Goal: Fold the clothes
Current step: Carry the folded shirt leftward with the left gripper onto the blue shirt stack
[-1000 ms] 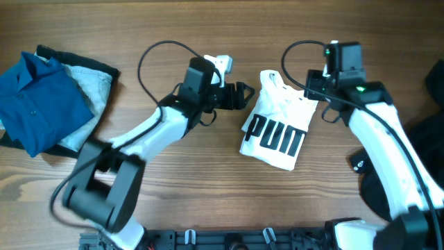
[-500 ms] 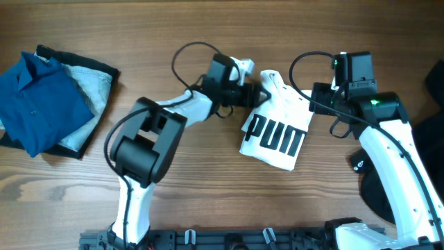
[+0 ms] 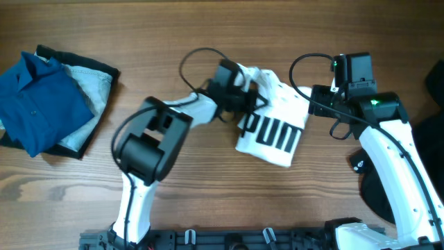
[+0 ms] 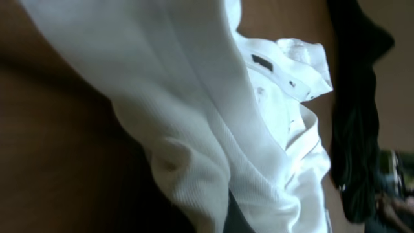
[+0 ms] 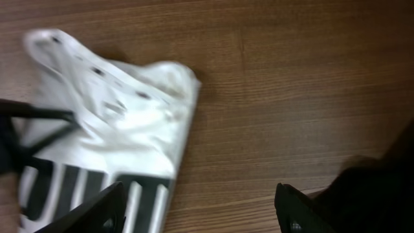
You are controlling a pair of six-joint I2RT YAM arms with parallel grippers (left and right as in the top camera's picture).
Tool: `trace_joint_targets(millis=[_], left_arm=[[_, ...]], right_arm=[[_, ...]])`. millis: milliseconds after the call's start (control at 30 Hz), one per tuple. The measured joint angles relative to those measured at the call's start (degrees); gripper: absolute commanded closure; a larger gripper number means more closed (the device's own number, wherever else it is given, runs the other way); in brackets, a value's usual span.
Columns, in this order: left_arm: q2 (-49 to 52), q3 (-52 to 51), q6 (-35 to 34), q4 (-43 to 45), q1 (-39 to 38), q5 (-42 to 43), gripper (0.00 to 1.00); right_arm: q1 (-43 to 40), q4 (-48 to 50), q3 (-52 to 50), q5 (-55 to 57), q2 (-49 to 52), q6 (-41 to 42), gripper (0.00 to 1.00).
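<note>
The white T-shirt (image 3: 277,125) is folded and my right gripper is away from it. I should keep carrying it with my left gripper until it lies over the blue shirt (image 3: 46,104).
The white T-shirt (image 3: 274,128) with black bars of print lies folded at the table's middle. My left gripper (image 3: 254,97) is shut on its upper left edge, and in the left wrist view bunched white cloth (image 4: 194,97) fills the frame and hides the fingers. My right gripper (image 3: 317,104) hovers open beside the shirt's upper right corner (image 5: 110,116). Its fingers (image 5: 97,210) stand wide apart above bare wood, holding nothing. More clothes sit at the far left: a blue shirt (image 3: 38,97) on a pale grey-blue piece (image 3: 94,87).
A black garment (image 3: 416,132) lies at the right edge, also showing as black cloth (image 4: 356,110) in the left wrist view. A small black object (image 3: 359,164) rests on the wood near it. The left arm's cable (image 3: 198,59) loops over the arm, left of the shirt.
My left gripper reached the shirt's upper left edge and shut on it, and the shirt has shifted slightly left. The right arm backed off a little rightward earlier, then held still.
</note>
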Motion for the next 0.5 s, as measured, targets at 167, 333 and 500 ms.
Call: trace_joint_targets(millis=[167, 333, 500], left_arm=[[-9.8, 0.1, 0.0, -7.8, 12.3, -4.1, 0.96], [-18.3, 0.3, 2.1, -14.2, 23.1, -6.2, 0.96], [-24.1, 0.3, 6.5, -21.6, 34.4, -7.8, 0.96]], right_arm=[[0.0, -0.4, 0.0, 0.0, 0.0, 0.0, 0.26], [0.0, -0.9, 0.0, 0.0, 0.0, 0.0, 0.26], [0.0, -1.6, 0.0, 0.0, 0.0, 0.0, 0.26]])
